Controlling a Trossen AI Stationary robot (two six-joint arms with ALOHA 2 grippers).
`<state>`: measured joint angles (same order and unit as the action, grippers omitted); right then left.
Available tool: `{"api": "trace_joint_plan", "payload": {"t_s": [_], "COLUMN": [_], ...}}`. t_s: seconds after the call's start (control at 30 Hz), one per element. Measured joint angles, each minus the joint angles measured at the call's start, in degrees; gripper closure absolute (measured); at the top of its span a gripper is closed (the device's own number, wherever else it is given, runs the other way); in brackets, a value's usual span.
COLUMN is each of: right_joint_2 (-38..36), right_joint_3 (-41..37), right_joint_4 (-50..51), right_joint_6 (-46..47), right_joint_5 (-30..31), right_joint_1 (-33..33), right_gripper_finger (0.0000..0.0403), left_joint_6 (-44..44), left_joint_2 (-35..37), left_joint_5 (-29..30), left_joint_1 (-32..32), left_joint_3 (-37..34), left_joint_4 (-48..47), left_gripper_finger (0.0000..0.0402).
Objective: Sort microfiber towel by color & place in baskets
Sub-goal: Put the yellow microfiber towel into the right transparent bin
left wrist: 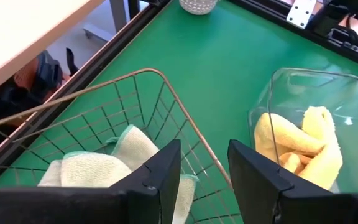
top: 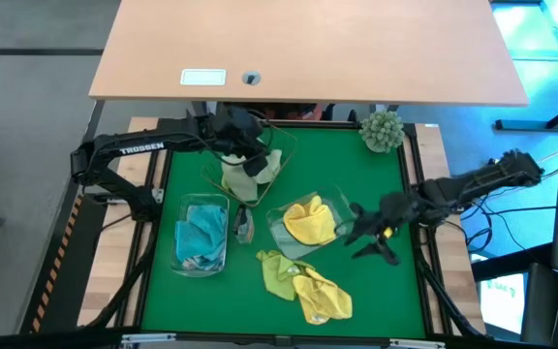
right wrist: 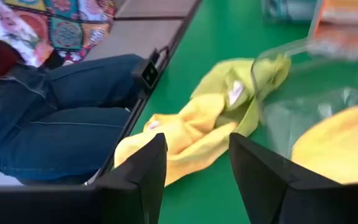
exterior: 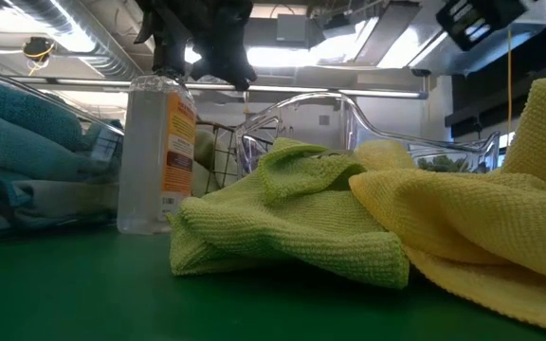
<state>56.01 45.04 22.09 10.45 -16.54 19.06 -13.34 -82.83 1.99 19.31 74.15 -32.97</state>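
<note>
The crumpled yellow towel's loose edge (top: pixel 343 302) is clear of the lime green towel, so the robot's right gripper should keep going down to that edge until its fingers are on both sides of it.
The tan wire basket (top: pixel 260 165) at the far left holds a pale olive towel (left wrist: pixel 104 168). My left gripper (left wrist: pixel 204 168) hangs open just above this basket's rim (left wrist: pixel 185 118), which runs below the gap between its fingers. A clear tub (top: pixel 200 235) holds teal towels. A second clear tub (top: pixel 308 223) holds a yellow towel (left wrist: pixel 303 140). A lime green towel (top: pixel 277 269) and a yellow towel (top: pixel 323 299) lie crumpled together on the green mat. My right gripper (right wrist: pixel 197 165) is open, high beside the second clear tub's right side, pointing toward that pile.
A clear bottle (exterior: pixel 154 152) with an orange label stands between the two clear tubs. A fuzzy plant ball (top: pixel 383 131) sits at the far right corner. A wooden desk (top: pixel 308 48) overhangs the far edge. A seated person's legs (right wrist: pixel 61 124) show beyond the table's edge.
</note>
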Motion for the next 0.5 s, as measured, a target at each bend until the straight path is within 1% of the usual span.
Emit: {"api": "trace_joint_plan", "payload": {"t_s": [0.07, 0.2, 0.37, 0.5], "right_joint_2": [0.83, 4.41, 10.56, 15.56], "right_joint_3": [0.02, 0.04, 0.07, 0.07], "right_joint_4": [0.07, -2.22, -5.63, -5.74], "right_joint_6": [3.52, 9.15, 10.1, 10.12], "right_joint_5": [3.94, 9.59, 12.87, 16.73], "right_joint_1": [3.96, 11.44, 18.52, 20.97], "right_gripper_finger": [0.023, 0.023, 0.023, 0.023], "left_joint_6": [0.0, -0.01, -0.01, -0.05], "left_joint_2": [0.0, 0.0, 0.0, 0.0], "left_joint_5": [0.02, 0.03, 0.42, 0.43], "left_joint_1": [-0.47, -1.5, -2.3, -2.3], "left_joint_3": [0.0, 0.0, 0.0, 0.0], "left_joint_4": [-0.02, 0.04, 0.55, 0.74], "left_gripper_finger": [0.0274, 0.0274, 0.0274, 0.0274]}}
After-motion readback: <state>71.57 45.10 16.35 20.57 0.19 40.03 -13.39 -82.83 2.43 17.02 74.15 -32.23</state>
